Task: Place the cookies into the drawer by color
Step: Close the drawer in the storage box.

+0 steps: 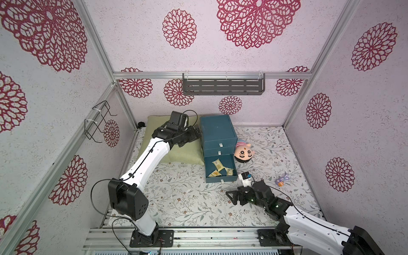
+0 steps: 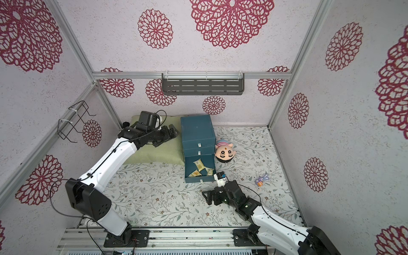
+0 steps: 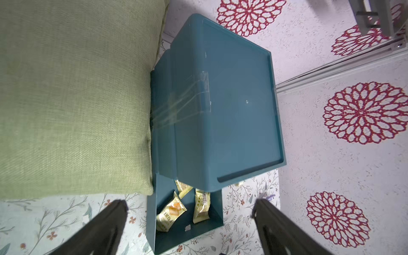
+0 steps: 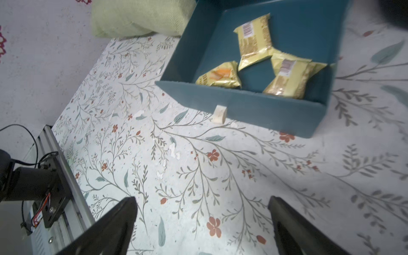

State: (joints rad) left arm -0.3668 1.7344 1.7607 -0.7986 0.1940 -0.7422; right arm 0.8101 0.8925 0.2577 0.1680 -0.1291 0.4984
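The bottom drawer (image 1: 221, 170) sticks out of the unheld chest. My left gripper should steady the chest's top edge (image 1: 202, 130) before my right gripper pushes the drawer closed.
The drawer (image 1: 217, 132) is a dark teal chest at the back middle, seen in both top views. Its bottom drawer (image 1: 220, 178) is pulled out. Three yellow cookies (image 1: 217, 164) lie inside it, also clear in the right wrist view (image 4: 254, 44). The two upper drawers are pushed in. My left gripper (image 1: 197, 133) hangs open beside the chest's left side, above the cushion, with nothing between its fingers (image 3: 119, 212). My right gripper (image 1: 230, 198) is open and empty low over the table, just in front of the open drawer's front wall (image 4: 254, 106).
A green cushion (image 1: 176, 152) lies against the chest's left side. A round peach plush toy (image 1: 244, 152) sits right of the chest. A small purple toy (image 1: 282, 180) lies further right. A grey shelf (image 1: 223, 85) hangs on the back wall and a wire rack (image 1: 99, 121) on the left wall.
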